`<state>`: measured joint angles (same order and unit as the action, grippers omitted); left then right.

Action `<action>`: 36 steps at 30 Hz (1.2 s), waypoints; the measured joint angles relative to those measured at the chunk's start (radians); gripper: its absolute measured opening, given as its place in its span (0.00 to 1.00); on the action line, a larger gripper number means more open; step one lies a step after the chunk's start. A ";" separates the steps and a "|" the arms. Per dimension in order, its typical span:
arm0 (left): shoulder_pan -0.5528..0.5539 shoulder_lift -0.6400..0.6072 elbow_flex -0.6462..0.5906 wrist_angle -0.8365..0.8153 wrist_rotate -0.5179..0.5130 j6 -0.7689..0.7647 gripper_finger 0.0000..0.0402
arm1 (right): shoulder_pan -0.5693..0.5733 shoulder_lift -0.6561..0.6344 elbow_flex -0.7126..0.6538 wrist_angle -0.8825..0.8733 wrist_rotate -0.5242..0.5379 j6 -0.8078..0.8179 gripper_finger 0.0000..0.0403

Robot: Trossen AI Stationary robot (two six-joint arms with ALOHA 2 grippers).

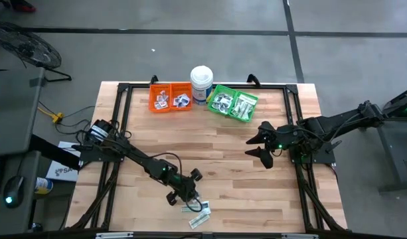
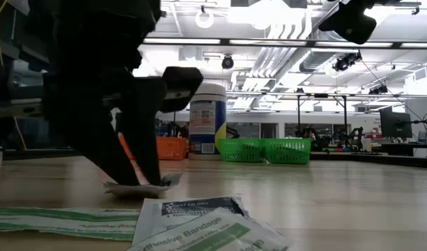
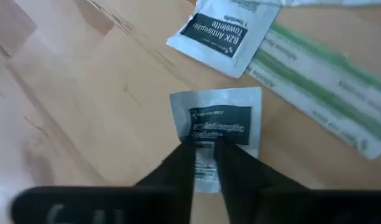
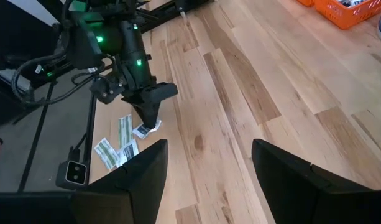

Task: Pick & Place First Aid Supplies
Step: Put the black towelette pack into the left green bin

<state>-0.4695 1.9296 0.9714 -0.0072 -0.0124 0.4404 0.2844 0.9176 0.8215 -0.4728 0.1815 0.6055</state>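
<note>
The antiseptic packet's flat side meets my left gripper's slanted fingers, so I should open, rise and descend straighter to pinch a fold in the packet's near half.
A square white antiseptic packet lies flat on the wooden table near its front edge, and my left gripper has come down on it, its fingers nearly together with a strip of the packet between them. The low view shows the fingertips on the packet. Beside it lie a second square packet and a long green-and-white strip. My right gripper hangs open above the table's right half, holding nothing. My left gripper pinches the near half of the square packet between its two fingers, which slant down onto it from above and from the table's left. The packet still rests on the table, one edge curled up a little.
At the far edge stand an orange bin, a white round tub and a green bin, both bins holding packets. More packets lie at the front edge. Bare wood spreads across the middle of the table.
</note>
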 joint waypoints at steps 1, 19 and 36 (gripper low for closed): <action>0.000 0.008 0.000 -0.003 0.012 -0.027 0.13 | 0.000 0.000 0.000 0.000 0.000 0.001 0.56; -0.002 0.017 0.013 0.031 0.029 -0.133 0.01 | 0.000 0.000 0.000 0.002 -0.001 0.020 0.56; -0.002 -0.042 0.249 -0.318 0.032 0.219 0.33 | 0.000 0.000 0.000 -0.001 -0.025 0.004 0.56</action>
<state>-0.4713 1.8874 1.2207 -0.3251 0.0200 0.6594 0.2840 0.9176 0.8215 -0.4740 0.1566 0.6094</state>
